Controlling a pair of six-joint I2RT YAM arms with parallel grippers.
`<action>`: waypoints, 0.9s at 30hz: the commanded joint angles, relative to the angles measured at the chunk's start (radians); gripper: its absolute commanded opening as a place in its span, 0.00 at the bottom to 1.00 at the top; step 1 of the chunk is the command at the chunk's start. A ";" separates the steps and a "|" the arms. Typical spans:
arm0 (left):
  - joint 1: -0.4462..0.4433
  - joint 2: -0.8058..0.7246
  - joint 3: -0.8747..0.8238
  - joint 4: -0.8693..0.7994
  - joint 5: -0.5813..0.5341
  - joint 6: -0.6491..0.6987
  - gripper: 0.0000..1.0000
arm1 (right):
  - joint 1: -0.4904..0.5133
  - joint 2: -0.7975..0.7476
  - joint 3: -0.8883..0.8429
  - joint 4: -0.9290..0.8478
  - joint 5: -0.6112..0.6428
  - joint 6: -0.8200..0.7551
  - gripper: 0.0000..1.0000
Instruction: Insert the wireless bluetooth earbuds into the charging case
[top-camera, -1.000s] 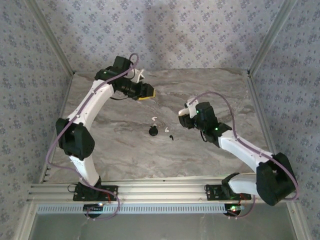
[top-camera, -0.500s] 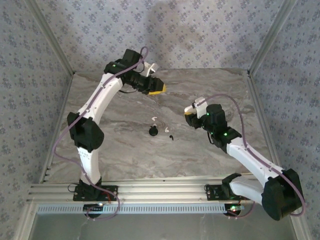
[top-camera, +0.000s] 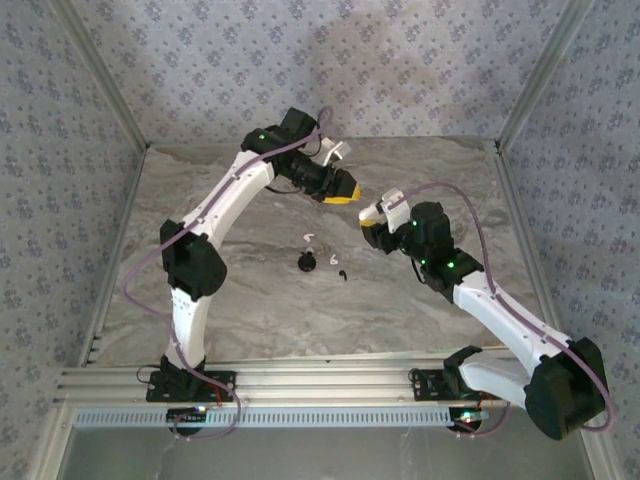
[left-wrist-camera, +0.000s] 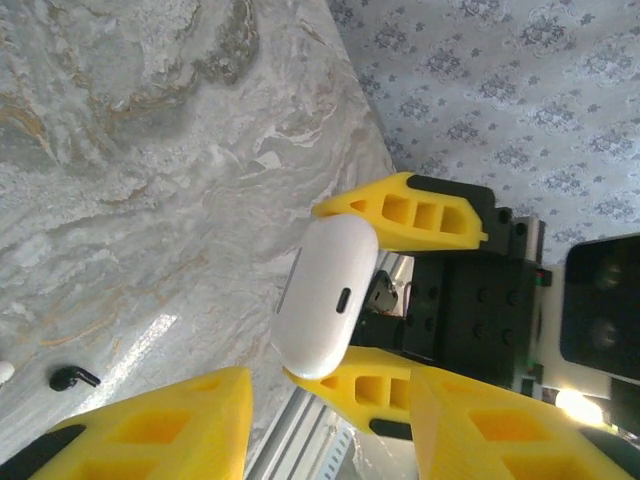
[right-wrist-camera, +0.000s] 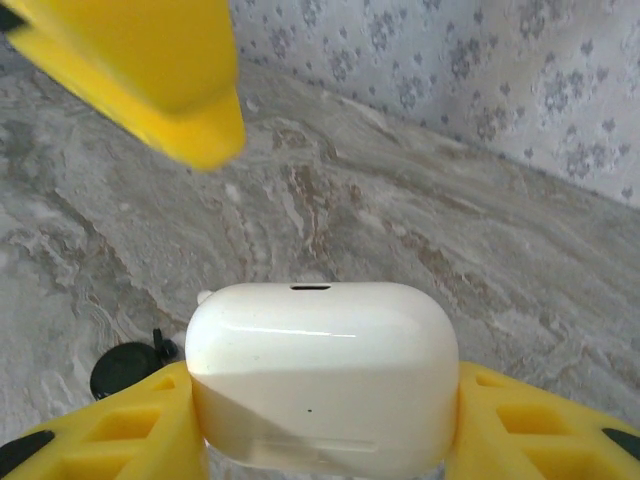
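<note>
The charging case's middle is free and faces my left gripper's open fingers. My right gripper should keep moving toward them and let go once they close.
My right gripper is shut on a white charging case, closed, held by its two sides between the yellow fingers. In the left wrist view the same case shows end-on with a small port facing the camera. My left gripper hovers just up-left of it, open, nothing between its fingers. On the marble lie two white earbuds and a black earbud, which also shows in the left wrist view.
A small round black case lies among the earbuds on the table, and also shows in the right wrist view. Patterned walls close the back and sides. A metal rail runs along the near edge.
The left arm has swung right from the table's back left until its gripper is close to the right gripper. The right gripper has shifted slightly up-left with the case.
</note>
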 joint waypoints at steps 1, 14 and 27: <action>-0.010 0.015 0.036 -0.045 0.020 0.036 0.46 | 0.014 0.012 0.053 0.012 -0.007 -0.035 0.46; -0.031 0.030 0.051 -0.077 0.013 0.061 0.46 | 0.056 0.067 0.130 0.017 -0.019 -0.053 0.45; -0.036 0.038 0.089 -0.154 -0.031 0.132 0.18 | 0.069 0.112 0.176 -0.011 -0.022 -0.064 0.46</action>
